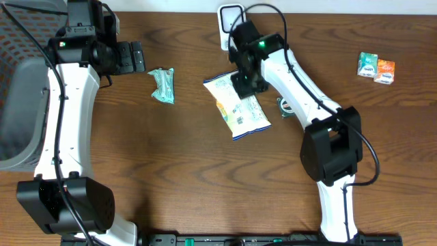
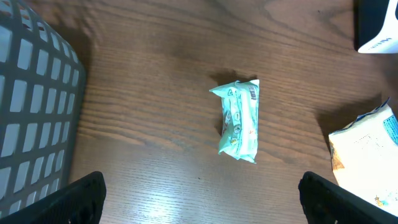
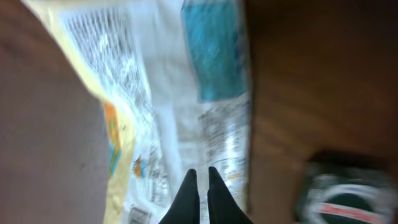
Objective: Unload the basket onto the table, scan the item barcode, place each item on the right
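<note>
I should open my right gripper over the bag's far half and pinch it, since that gripper's fingers are closed and empty above the flat bag (image 1: 234, 106) of cleaning wipes.
A yellow-and-white snack bag (image 1: 240, 109) lies flat at the table's middle, printed back up. In the right wrist view the bag (image 3: 161, 93) fills the left and middle of the frame, blurred, with a small barcode (image 3: 140, 214) at the bottom edge. My right gripper (image 1: 243, 83) (image 3: 202, 171) hovers over the bag's far end, its black fingers shut side by side; nothing shows between them. A white scanner (image 1: 231, 20) stands at the far edge behind that arm. My left gripper (image 1: 140, 58) (image 2: 199, 202) is wide open and holds nothing, left of a small green packet (image 1: 164, 85) (image 2: 239, 118).
A grey mesh basket (image 1: 13, 89) (image 2: 31, 93) stands at the left edge. Two small boxes, green (image 1: 367, 65) and orange (image 1: 385, 71), sit at the far right. A dark square packet with a round white mark (image 1: 285, 106) (image 3: 345, 193) lies just right of the bag.
</note>
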{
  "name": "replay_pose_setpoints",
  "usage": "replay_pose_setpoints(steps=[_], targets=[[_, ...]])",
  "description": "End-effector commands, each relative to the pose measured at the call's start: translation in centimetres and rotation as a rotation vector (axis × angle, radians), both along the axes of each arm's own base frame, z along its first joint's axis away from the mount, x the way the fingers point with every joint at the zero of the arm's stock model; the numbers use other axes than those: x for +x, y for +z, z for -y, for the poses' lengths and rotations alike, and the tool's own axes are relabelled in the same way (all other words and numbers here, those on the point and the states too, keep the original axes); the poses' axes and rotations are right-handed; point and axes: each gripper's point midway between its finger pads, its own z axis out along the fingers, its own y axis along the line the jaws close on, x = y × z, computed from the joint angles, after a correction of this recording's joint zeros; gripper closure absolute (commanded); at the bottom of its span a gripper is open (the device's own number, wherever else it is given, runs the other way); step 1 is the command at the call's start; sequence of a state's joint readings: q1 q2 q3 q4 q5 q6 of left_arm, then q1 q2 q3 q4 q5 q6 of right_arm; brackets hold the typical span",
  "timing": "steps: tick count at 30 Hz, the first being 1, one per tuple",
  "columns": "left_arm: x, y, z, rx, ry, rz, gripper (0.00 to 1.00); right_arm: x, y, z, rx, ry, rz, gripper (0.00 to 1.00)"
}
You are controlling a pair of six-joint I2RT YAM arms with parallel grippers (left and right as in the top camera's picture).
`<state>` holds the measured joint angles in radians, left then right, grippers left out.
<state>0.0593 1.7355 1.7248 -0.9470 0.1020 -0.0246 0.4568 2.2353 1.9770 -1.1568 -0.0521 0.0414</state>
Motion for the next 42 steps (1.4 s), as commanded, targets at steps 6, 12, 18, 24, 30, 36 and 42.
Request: replay_pose_setpoints(steps=[6,12,18,24,30,36,42], targets=[[-0.2,-0.1,0.1,0.008,-0.012,-0.008,0.02,-5.3,-6.8,-0.3,0.01,0.001,-0.223,0.99],[-0.2,-0.1,0.1,0.008,-0.012,-0.008,0.02,-4.0,-3.8,-0.5,0.026,-0.011,-0.167,0.99],[-0.2,-0.1,0.1,0.008,-0.012,-0.008,0.02,0.6,2.0,-2.1,0.105,-0.009,0.041,0.99],[-0.2,-0.1,0.1,0.008,-0.012,-0.008,0.02,3.3,2.6,-3.7,0.121,0.004,0.178,0.99],[-0.2,-0.1,0.1,0.008,-0.012,-0.008,0.02,3.5,-0.3,-4.3,0.116,-0.002,0.193,0.99],[-0.2,-0.1,0.1,0.008,-0.012,-0.008,0.02,2.5,-4.8,-4.9,0.151,-0.035,0.177,0.99],[-0.2,-0.1,0.1,0.008,-0.012,-0.008,0.02,3.6,-4.7,-4.1,0.105,-0.055,0.244,0.98]])
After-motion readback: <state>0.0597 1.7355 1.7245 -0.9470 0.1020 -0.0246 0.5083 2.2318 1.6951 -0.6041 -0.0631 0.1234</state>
